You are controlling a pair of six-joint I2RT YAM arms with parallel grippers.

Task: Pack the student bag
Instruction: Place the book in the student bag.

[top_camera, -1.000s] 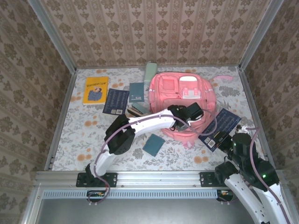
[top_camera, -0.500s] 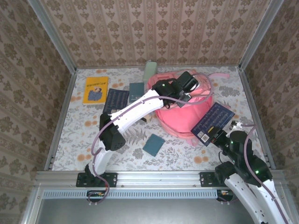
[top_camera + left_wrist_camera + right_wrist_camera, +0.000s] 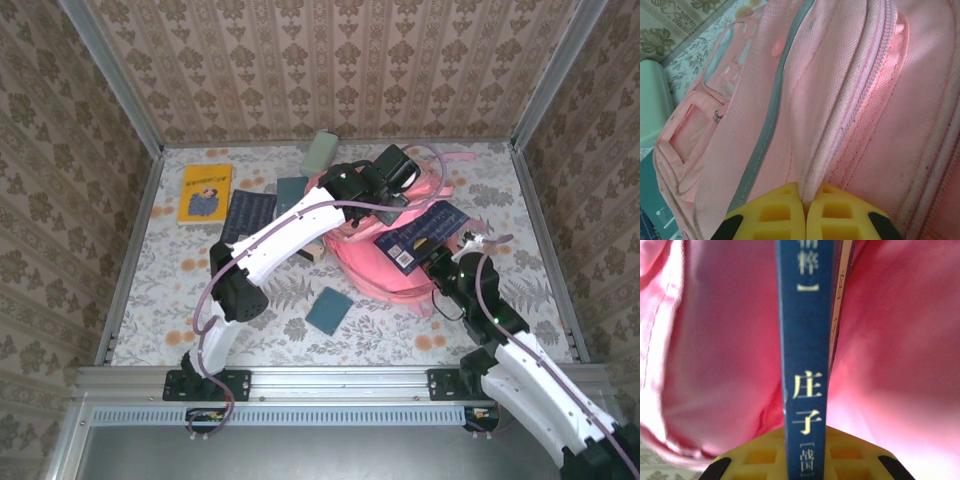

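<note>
The robot's left gripper holds the bag open below the hanging dark blue book point(image 3: 421, 236), so the right gripper keeps lowering the book until it rests inside the bag point(image 3: 368, 264).
The student bag point(image 3: 372, 262), a soft pink backpack, is held open by the front edge of its top flap, which is pulled up and back. My left gripper point(image 3: 398, 180) reaches over it and, in the left wrist view, the left gripper point(image 3: 805, 200) is shut on a pale zipper seam of the bag point(image 3: 850, 90). A dark blue book point(image 3: 420, 232) hangs tilted over the bag, its near end pinched by my right gripper point(image 3: 432, 264). In the right wrist view the book's spine point(image 3: 805, 340) stands upright between the yellow fingers of the right gripper point(image 3: 805, 452), with pink bag fabric point(image 3: 715, 340) on both sides.
Left of the bag lie a yellow book point(image 3: 205, 192), a dark blue book point(image 3: 247, 217), a teal book point(image 3: 292, 195) and a mint green case point(image 3: 321, 152). A small teal book point(image 3: 328, 311) lies in front. Patterned walls close the table on three sides.
My left gripper has moved from the bag's front up to its back, lifting the pinched edge. My right gripper has carried the blue book from the table at the right to above the bag.
</note>
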